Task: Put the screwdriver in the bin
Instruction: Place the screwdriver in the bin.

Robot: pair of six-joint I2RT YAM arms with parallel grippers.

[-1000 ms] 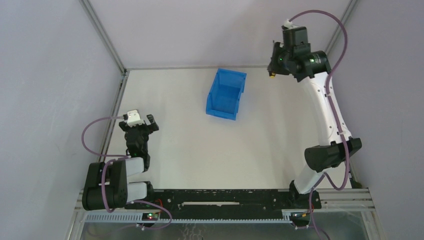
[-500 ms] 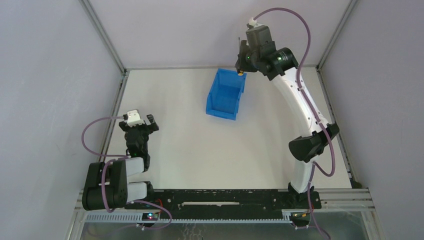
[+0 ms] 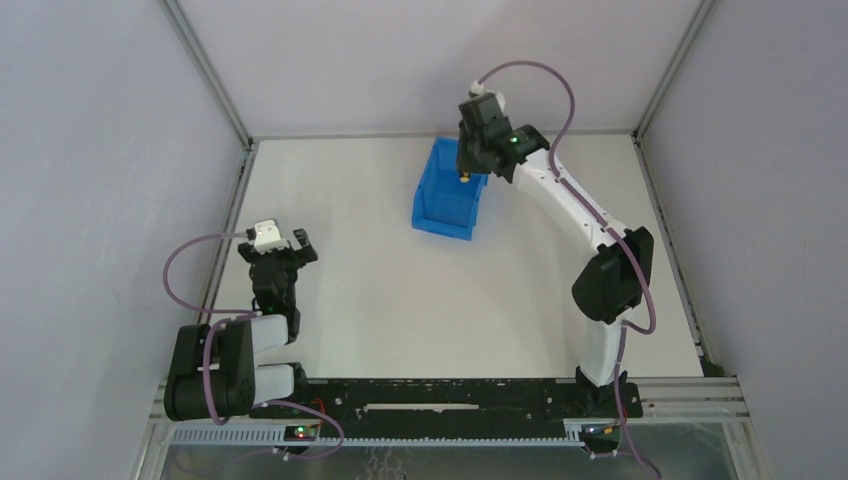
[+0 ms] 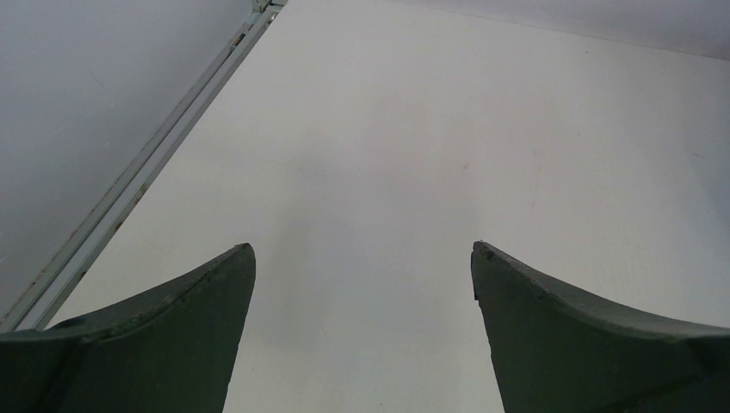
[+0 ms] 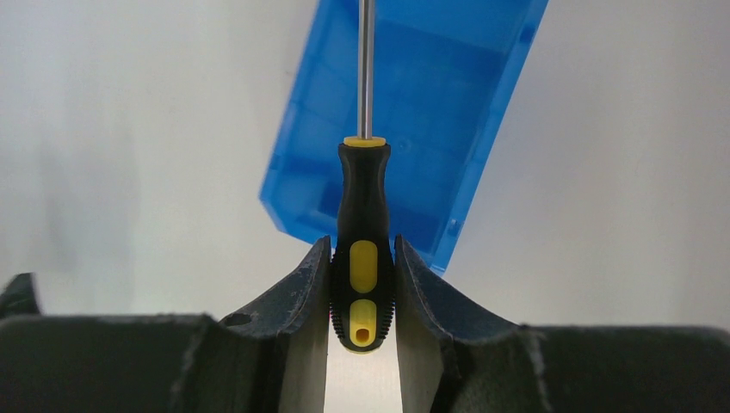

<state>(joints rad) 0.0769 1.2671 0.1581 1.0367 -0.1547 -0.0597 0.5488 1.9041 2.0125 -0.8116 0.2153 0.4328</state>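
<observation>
The robot's right gripper should keep lowering the screwdriver toward the bin's empty bottom [image 3: 446, 206] until the screwdriver's handle is inside the bin's sides, since the screwdriver's shaft [image 5: 366, 77] points along the bin's length.
The blue bin [image 3: 452, 190] stands on the white table near the back middle. My right gripper [image 3: 467, 172] hangs over the bin's back right part and is shut on the screwdriver [image 5: 362, 232]. The jaws clamp its black and yellow handle, and the thin metal shaft points out over the bin [image 5: 413, 112]. In the top view only the yellow tip of the screwdriver [image 3: 465, 180] shows under the gripper. My left gripper [image 3: 287, 250] rests at the left side of the table, open and empty, its fingers [image 4: 181, 327] wide apart over bare table.
A metal frame rail [image 3: 232, 215] runs along the table's left edge next to the left arm. Grey walls close in the back and sides. The arms' base rail [image 3: 430, 395] lies along the near edge.
My right arm swung left from the back right corner, carrying the screwdriver to above the bin. The left arm has not moved.
</observation>
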